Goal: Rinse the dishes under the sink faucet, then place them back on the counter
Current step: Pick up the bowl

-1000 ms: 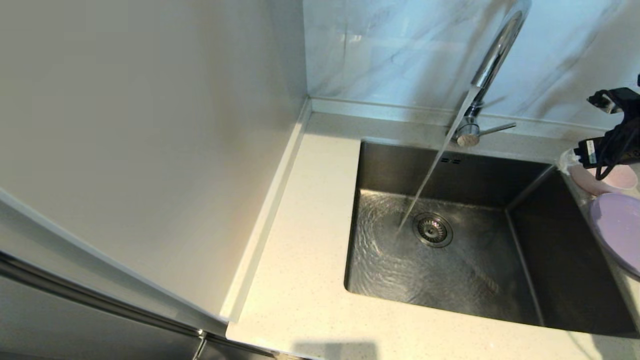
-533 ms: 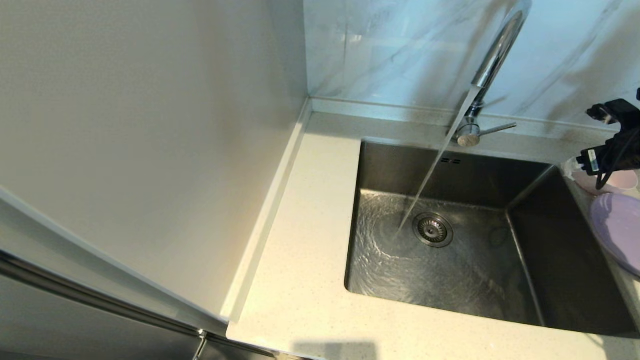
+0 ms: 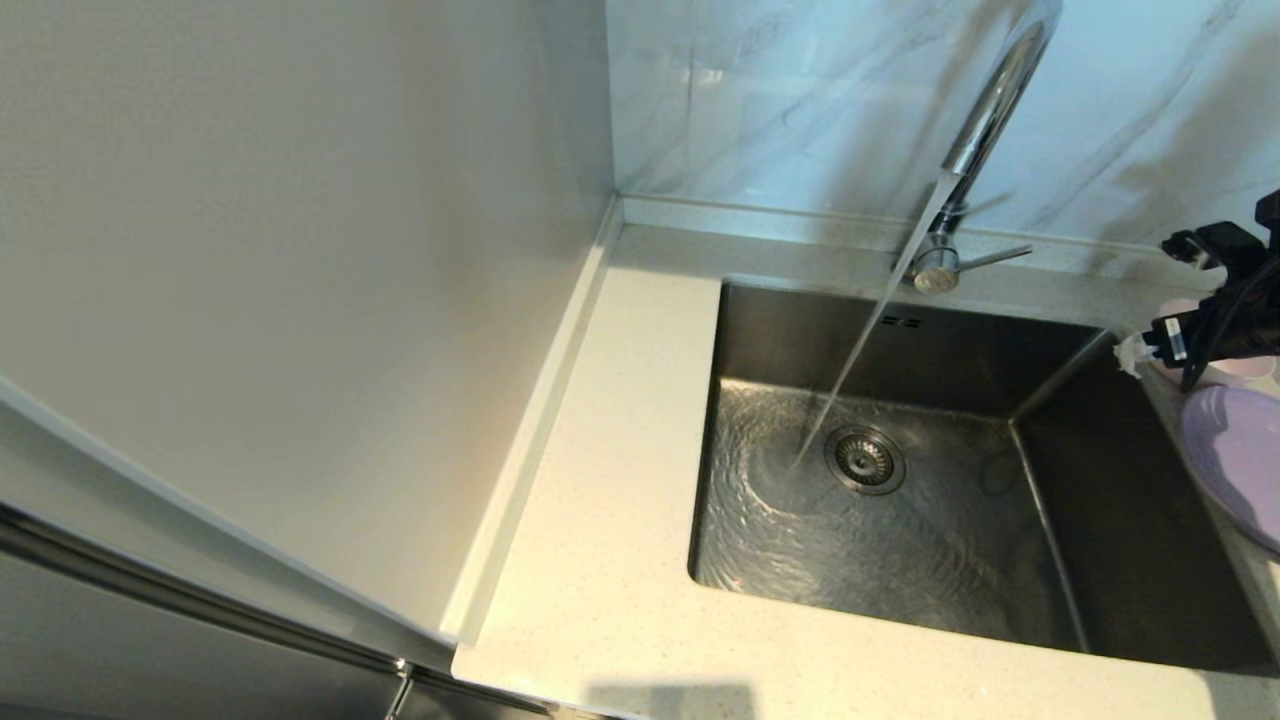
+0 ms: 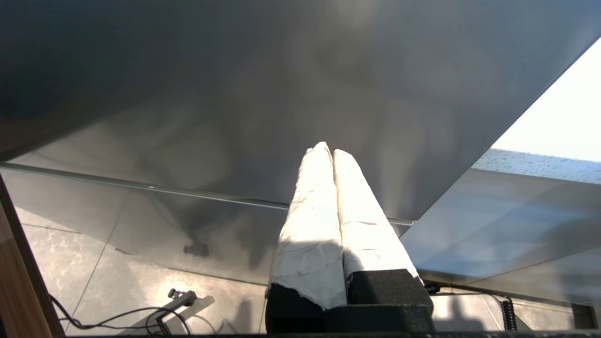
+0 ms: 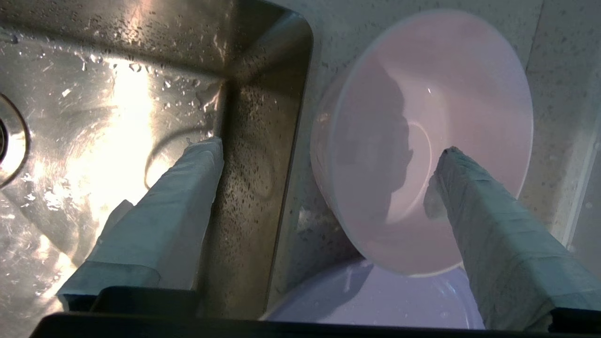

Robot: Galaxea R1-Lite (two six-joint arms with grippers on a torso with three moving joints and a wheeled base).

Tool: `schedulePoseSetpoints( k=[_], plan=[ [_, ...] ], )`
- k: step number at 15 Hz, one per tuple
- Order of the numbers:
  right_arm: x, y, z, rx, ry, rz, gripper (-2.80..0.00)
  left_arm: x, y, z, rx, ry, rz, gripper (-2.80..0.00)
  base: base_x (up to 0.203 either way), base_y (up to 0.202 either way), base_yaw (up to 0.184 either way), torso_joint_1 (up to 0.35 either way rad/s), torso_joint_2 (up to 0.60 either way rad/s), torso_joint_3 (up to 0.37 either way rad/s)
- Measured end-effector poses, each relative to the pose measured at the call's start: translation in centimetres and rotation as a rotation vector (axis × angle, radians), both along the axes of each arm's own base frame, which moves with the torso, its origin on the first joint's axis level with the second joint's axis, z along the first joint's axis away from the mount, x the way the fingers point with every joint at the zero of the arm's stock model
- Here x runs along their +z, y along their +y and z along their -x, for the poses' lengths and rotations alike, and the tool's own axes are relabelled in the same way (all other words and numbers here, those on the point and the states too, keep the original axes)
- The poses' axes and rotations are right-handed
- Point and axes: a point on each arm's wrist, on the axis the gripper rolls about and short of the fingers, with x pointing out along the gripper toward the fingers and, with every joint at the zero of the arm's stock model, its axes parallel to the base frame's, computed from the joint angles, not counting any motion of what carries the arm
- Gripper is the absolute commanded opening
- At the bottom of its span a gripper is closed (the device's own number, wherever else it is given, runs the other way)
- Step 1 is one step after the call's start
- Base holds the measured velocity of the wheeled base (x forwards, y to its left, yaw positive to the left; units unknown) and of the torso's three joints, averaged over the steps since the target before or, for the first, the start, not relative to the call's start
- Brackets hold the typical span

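Note:
The near edge of the pale pink bowl lies over the lavender plate [image 5: 414,271], so the bowl [image 5: 425,132] will come loose and leave the plate behind when the robot lifts it.
The chrome sink faucet [image 3: 985,110] runs a stream of water into the steel sink [image 3: 1130,520]. On the counter [image 3: 610,480], right of the sink, stands the pale pink bowl [image 3: 1245,372] [image 5: 422,117], its near edge over the lavender plate [image 3: 1235,455] [image 5: 375,305]. My right gripper [image 3: 1175,340] [image 5: 332,146] hangs open above the bowl's sink-side rim. One finger [image 5: 188,188] is over the basin and the other [image 5: 469,197] is over the bowl's inside; neither grips it. My left gripper [image 4: 327,150] is shut and empty, parked low. The greyish-white dish is out of view.
The round drain strainer [image 3: 865,460] lies beside where the stream lands. The faucet's side lever [image 3: 995,258] points right. A tall pale panel [image 3: 300,300] walls off the counter's left side. The marble wall [image 3: 800,100] rises behind the faucet.
My right gripper has come down and slightly left over the pink bowl, covering more of it. The water keeps running and the dishes have not moved.

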Motion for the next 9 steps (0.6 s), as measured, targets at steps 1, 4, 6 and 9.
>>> schedulePoseSetpoints(
  k=[1, 4, 6, 9],
  plan=[
    [0.0, -0.1, -0.2, 0.0, -0.002, 0.001, 0.0, 0.0, 0.0, 0.0, 0.0, 0.0, 0.0, -2.8, 0.0, 0.0, 0.0, 0.0, 0.0, 0.0],
    [0.0, -0.5, -1.2, -0.02, -0.049, 0.036, 0.0, 0.0, 0.0, 0.0, 0.0, 0.0, 0.0, -2.8, 0.0, 0.0, 0.0, 0.0, 0.0, 0.0],
    [0.0, -0.8, -1.9, -0.031, -0.091, 0.083, 0.0, 0.0, 0.0, 0.0, 0.0, 0.0, 0.0, -2.8, 0.0, 0.0, 0.0, 0.0, 0.0, 0.0],
    [-0.5, -0.9, -2.1, -0.033, -0.08, 0.082, 0.0, 0.0, 0.0, 0.0, 0.0, 0.0, 0.0, -2.8, 0.0, 0.0, 0.0, 0.0, 0.0, 0.0]
  ],
)
